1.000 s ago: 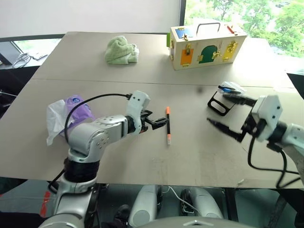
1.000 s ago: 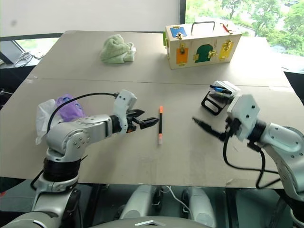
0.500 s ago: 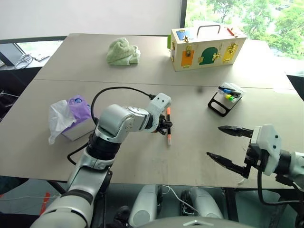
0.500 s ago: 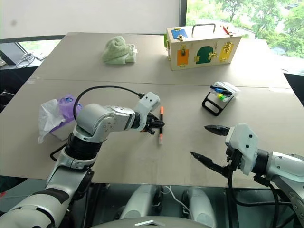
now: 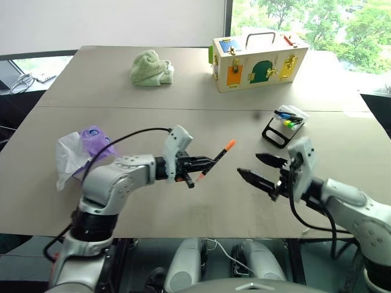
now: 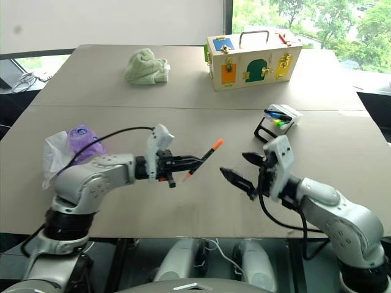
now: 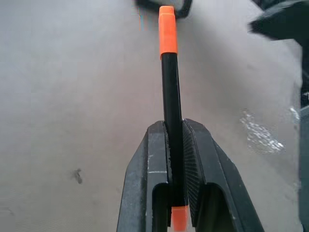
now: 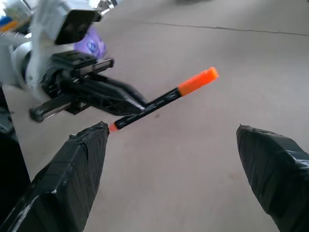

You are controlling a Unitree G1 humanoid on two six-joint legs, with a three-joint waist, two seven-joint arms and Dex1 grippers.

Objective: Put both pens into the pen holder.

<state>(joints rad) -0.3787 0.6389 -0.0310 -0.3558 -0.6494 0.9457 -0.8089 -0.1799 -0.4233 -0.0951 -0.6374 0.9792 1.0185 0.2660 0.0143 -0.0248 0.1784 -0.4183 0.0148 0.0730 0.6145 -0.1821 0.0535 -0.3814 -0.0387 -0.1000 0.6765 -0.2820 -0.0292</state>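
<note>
My right gripper is on the same side as the pen holder (image 5: 286, 125), which is far from my left gripper. My right gripper should therefore take the orange-capped pen (image 5: 227, 148) near its cap.
My left gripper (image 5: 208, 162) is shut on the orange-capped pen (image 5: 216, 159) and holds it above the table, orange cap up and toward the right. In the left wrist view the black barrel (image 7: 167, 72) is clamped between both fingers. My right gripper (image 5: 248, 164) stands open just right of the pen's cap, fingers pointing at it, nothing between them. The right wrist view shows the pen (image 8: 164, 100) ahead of its spread fingers. The black pen holder (image 5: 281, 132) sits further back on the right, with the blue-capped pen (image 5: 286, 114) lying at its top beside yellow-green markers.
A wooden latch box (image 5: 256, 61) stands at the back right. A green cloth (image 5: 149, 67) lies at the back left. A purple tissue pack (image 5: 85, 143) sits left of my left arm. The table's front edge (image 5: 201, 231) runs well in front of both grippers.
My left gripper closed on the orange pen and lifted it off the table, tilting it toward the right. My right gripper swung left and forward toward the pen, staying open.
</note>
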